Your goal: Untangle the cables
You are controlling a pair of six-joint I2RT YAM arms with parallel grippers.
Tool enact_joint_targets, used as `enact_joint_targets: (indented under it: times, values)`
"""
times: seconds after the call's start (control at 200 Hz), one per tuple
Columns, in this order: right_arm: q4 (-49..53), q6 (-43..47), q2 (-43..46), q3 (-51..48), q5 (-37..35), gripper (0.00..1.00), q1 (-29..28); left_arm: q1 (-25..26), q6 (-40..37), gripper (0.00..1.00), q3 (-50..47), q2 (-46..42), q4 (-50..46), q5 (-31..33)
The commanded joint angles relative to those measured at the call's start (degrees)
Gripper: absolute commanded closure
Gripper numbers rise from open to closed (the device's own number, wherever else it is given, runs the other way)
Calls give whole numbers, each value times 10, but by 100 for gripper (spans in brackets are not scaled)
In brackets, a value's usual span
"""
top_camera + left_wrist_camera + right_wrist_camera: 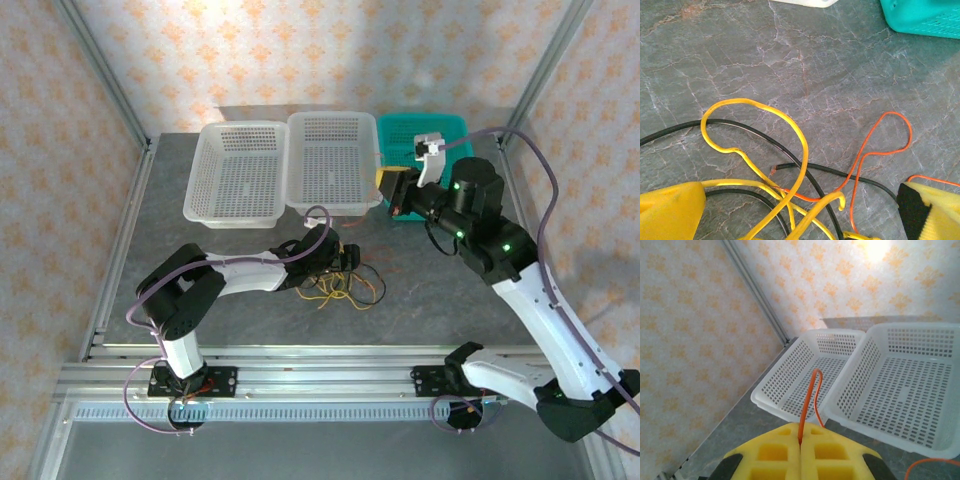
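Observation:
My right gripper should keep going until it can let go inside the empty white basket (332,162) next to the teal basket, as its fingers hold only the orange cable (809,397).
The cables (345,288) lie in a small tangle of yellow, black and orange wire on the grey table, in front of the white baskets. My left gripper (340,262) hangs low over it and is open. In the left wrist view its yellow fingers (670,212) stand wide apart, with a yellow cable (790,130), a black cable (840,174) and an orange cable (880,150) crossing on the table between them. My right gripper (392,190) is raised near the teal basket. It is shut (800,440) on a thin orange cable (812,390) that loops up from between the pads.
Two white perforated baskets (240,175) (335,160) stand side by side at the back of the table, with a teal basket (400,135) to their right. In the right wrist view the white baskets (805,375) sit just ahead. Frame posts and patterned walls surround the table.

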State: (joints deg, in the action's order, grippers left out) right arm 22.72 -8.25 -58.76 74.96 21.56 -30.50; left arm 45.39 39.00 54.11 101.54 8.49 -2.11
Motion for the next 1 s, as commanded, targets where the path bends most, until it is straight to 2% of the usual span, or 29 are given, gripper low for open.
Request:
enact_joint_targets:
  times: [0.0, 0.33, 0.661, 0.851, 0.996]
  values:
    - [4, 7, 18, 16, -42, 100, -3, 6, 2, 1, -7, 4, 8, 12]
    - [-6, -14, 8, 12, -96, 100, -3, 10, -5, 1, 15, -74, -14, 29]
    - [-1, -43, -22, 18, -168, 100, -3, 9, -3, 1, -9, -195, -38, 103]
    - [-4, -50, -61, 25, -184, 100, -3, -22, 18, 1, -52, -247, -27, 100]
    - [-22, -63, -105, 28, -191, 100, -3, -64, 21, 1, -70, -280, -36, 91]
